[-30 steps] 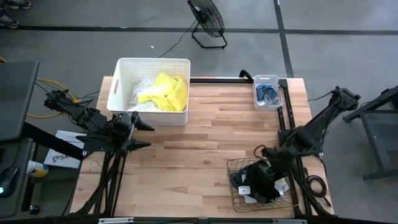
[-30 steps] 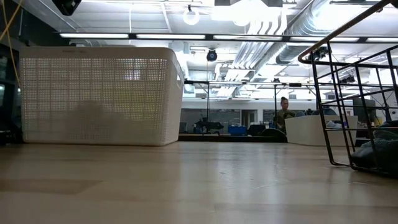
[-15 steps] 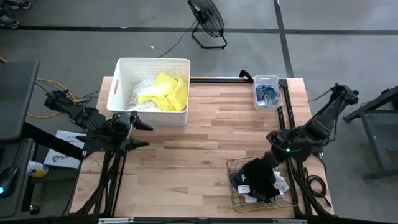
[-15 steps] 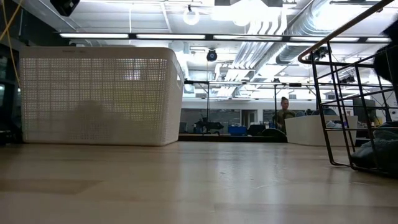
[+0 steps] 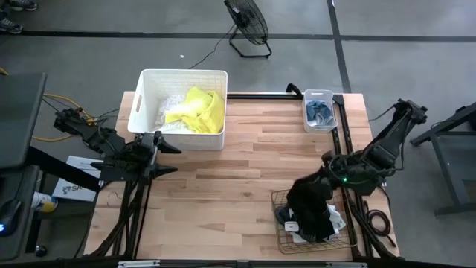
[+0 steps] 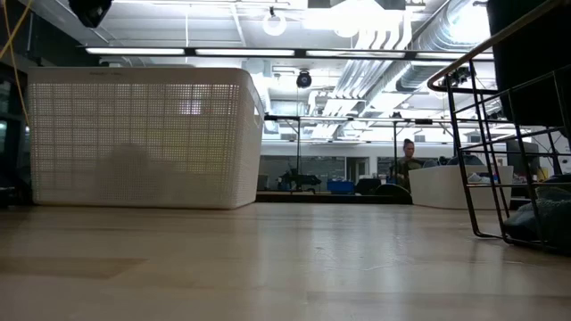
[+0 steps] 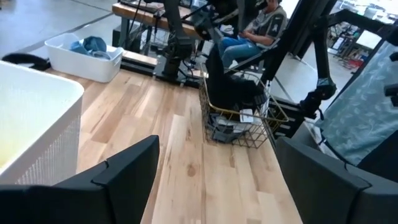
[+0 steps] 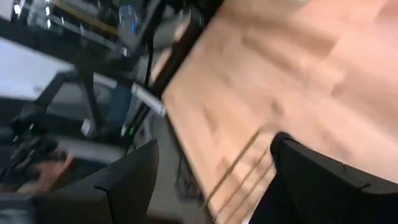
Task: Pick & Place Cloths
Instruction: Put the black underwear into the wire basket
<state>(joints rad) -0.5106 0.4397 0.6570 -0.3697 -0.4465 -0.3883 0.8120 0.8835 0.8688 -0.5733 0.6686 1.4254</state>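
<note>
The black cloth [image 5: 309, 198] is caught and hanging on a finger of my open right gripper. Next, I lower the cloth into the wire basket [image 5: 311, 231] and get the finger free before I leave.
My right gripper [image 5: 306, 199] hangs over the brown wire basket [image 5: 277, 223] at the table's near right corner. Its fingers stand wide apart in the right wrist view [image 8: 214, 186]. Black cloth fills the low view's upper right [image 6: 531, 62]. Black cloths with white print [image 5: 318, 227] lie piled in the basket. The white tub [image 5: 182, 72] at the far left holds a neon yellow cloth [image 5: 202, 110] lying on a white one [image 5: 169, 112]. Grey-blue socks [image 5: 320, 112] lie in a small white bin. My left gripper [image 5: 169, 158] waits open at the table's left edge.
Bare wooden table [image 5: 245, 164] stretches between the tub and the basket. The small sock bin stands at the far right edge. A floor fan [image 5: 249, 22] stands beyond the far edge. A seated person [image 6: 408, 160] shows in the room behind the table.
My right gripper has risen out of the basket and swung a little toward the table's far left, bringing black cloth caught on one finger into the low view's upper right. The right wrist view is blurred by this motion. The left arm has kept still.
</note>
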